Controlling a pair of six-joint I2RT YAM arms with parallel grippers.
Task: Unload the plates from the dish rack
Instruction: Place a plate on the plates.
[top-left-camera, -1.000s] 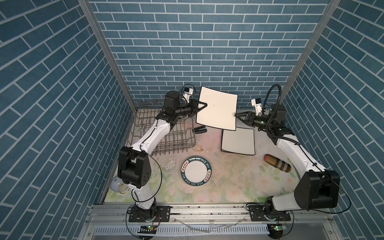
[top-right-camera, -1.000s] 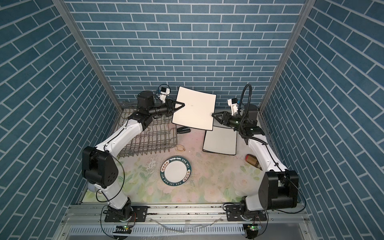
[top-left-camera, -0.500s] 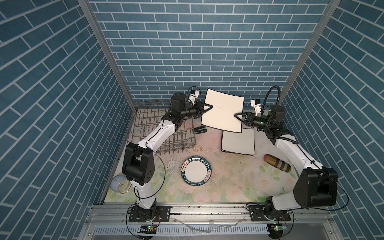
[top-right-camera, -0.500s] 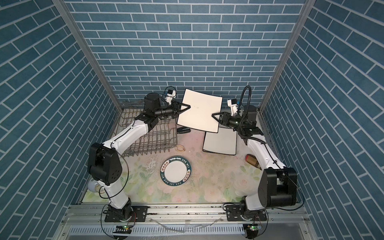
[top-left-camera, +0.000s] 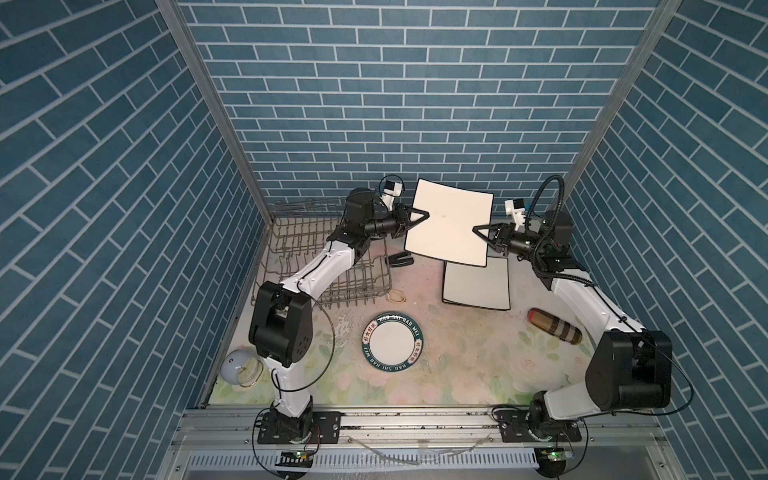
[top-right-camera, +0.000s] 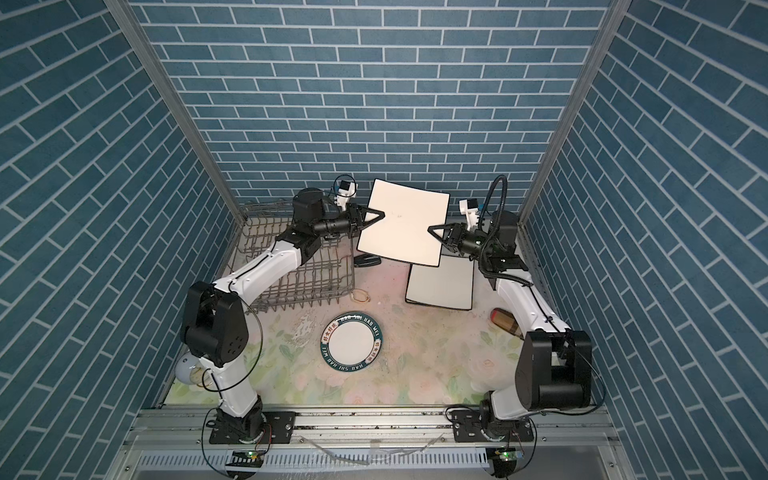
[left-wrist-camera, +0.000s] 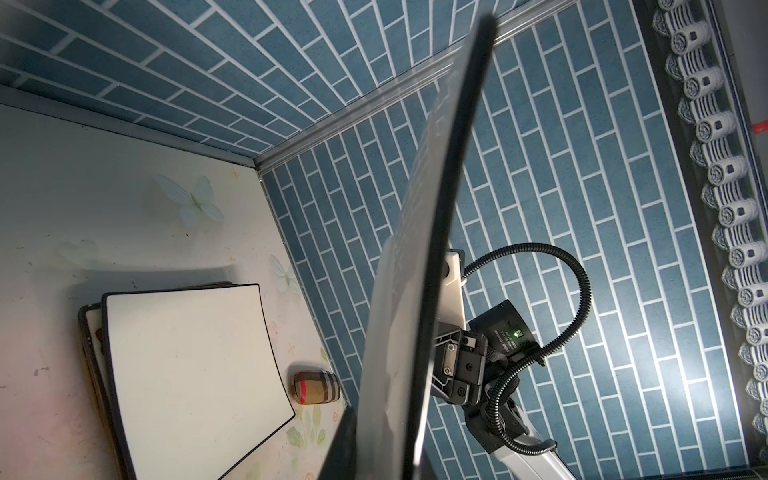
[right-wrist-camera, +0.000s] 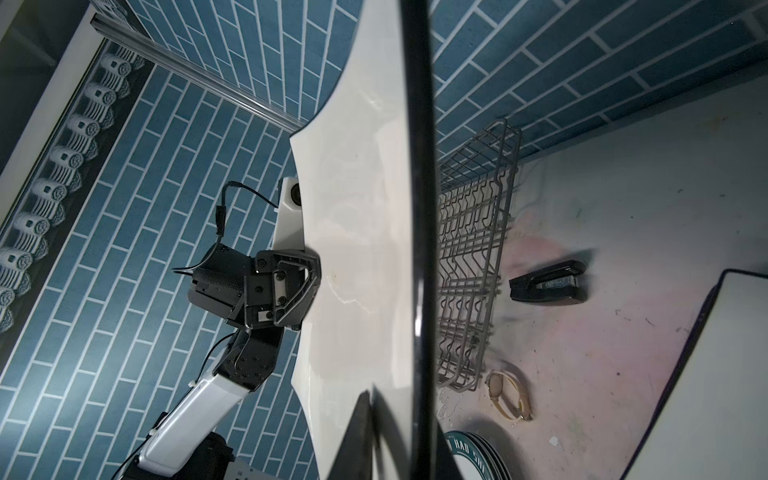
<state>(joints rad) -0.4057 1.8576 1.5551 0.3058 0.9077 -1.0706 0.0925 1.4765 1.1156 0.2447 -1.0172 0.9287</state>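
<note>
Next, I open my left gripper before my right gripper lowers the plate onto the stacked plates (top-left-camera: 477, 288), since both grippers are closed on the square plate's opposite edges (top-left-camera: 411, 226).
A square cream plate (top-left-camera: 451, 224) (top-right-camera: 405, 224) with a black edge hangs tilted in the air between both arms. My left gripper (top-left-camera: 426, 215) (left-wrist-camera: 386, 457) is shut on its left edge. My right gripper (top-left-camera: 476, 229) (right-wrist-camera: 395, 449) is shut on its right edge, with one finger flat on the cream face. The grey wire dish rack (top-left-camera: 307, 249) (right-wrist-camera: 473, 249) stands at the back left, partly under my left arm. More square plates (top-left-camera: 478, 284) (left-wrist-camera: 187, 374) lie stacked on the table below the held one. A round teal-rimmed plate (top-left-camera: 392, 341) lies at the centre front.
A black clip-like object (top-left-camera: 401, 260) and a tan watch (top-left-camera: 395, 296) lie beside the rack. A plaid cylinder (top-left-camera: 552, 331) lies at the right, a white round object (top-left-camera: 239, 368) at the front left. Brick walls close in on three sides.
The left arm has carried the square plate to the right, toward the right arm. The right gripper's jaws have closed on the plate's right edge.
</note>
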